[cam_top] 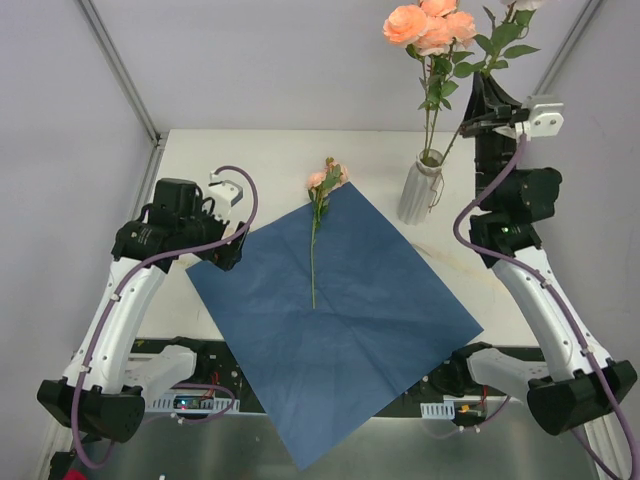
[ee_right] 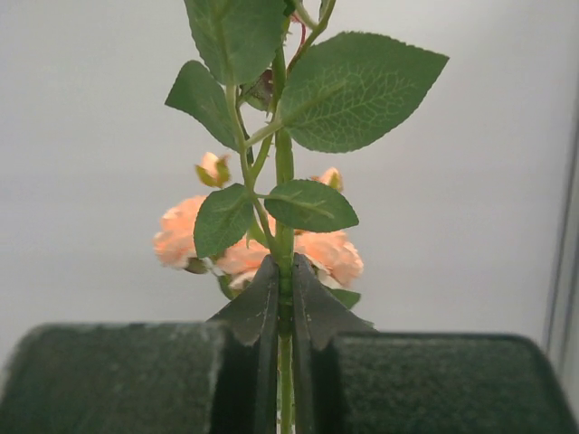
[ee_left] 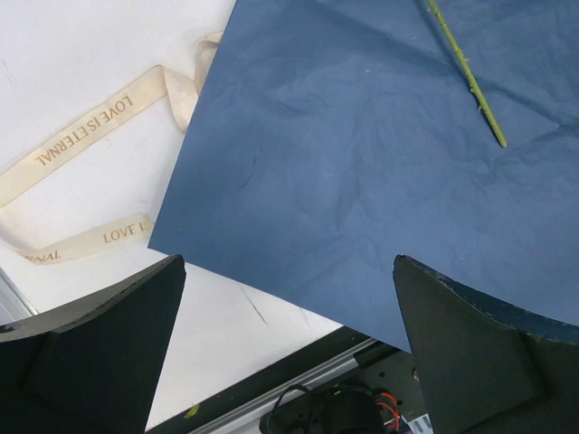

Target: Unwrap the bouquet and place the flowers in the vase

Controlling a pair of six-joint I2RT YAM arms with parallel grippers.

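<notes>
The rose's lower stem (cam_top: 451, 146) is pointing into the vase opening (cam_top: 431, 158), so the robot's right gripper should go on guiding the rose down until its stem is inside, and then let the rose go.
The bouquet is undone. Its blue paper (cam_top: 340, 310) lies flat on the table, and one peach rose (cam_top: 314, 240) lies on it with the bloom towards the back. The ribbed whitish vase (cam_top: 419, 190) stands at the back right and holds peach roses (cam_top: 432, 25). Above and to the right of the vase, my right gripper (cam_top: 474, 112) (ee_right: 284, 271) is shut on the green stem of another rose (ee_right: 284, 172). That stem slants down to the vase mouth. My left gripper (cam_top: 222, 252) (ee_left: 289, 262) hangs open over the paper's left corner (ee_left: 362, 181), holding nothing.
A cream ribbon (ee_left: 90, 127) printed with words lies loose on the white table (ee_left: 81, 54), left of the paper. The paper's near corner overhangs the table's front edge (cam_top: 300, 450). Grey walls and a metal frame post (cam_top: 120, 70) enclose the back.
</notes>
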